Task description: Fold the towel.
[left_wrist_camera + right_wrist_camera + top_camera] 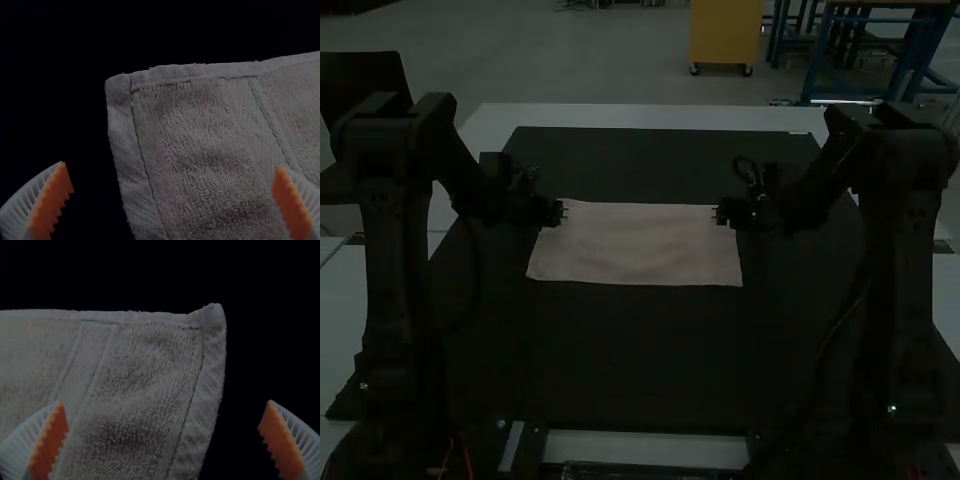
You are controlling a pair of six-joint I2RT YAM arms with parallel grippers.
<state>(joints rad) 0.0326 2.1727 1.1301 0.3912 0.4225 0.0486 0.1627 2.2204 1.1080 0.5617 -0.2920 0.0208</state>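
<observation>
The ends of the limp pale towel [556,222] are the only places where my grippers sit, so its far edge [640,205] will droop in the middle when I lift.
The pale towel [638,245] lies spread as a wide rectangle on the dark mat. At its far left corner is my left gripper [563,211], and at its far right corner my right gripper [720,213]. In the left wrist view, the left gripper [172,187] stands open, its fingers wide apart around the towel's corner area [195,130]. The right gripper [162,425], in its wrist view, is likewise open above the other hemmed corner [150,365]. Neither pair of fingers is closed on cloth.
A black mat [640,350] covers most of the white table [620,116]. The two arms stand at the mat's left and right sides, reaching inward. A dark chair [360,80] is beyond the table's left edge.
</observation>
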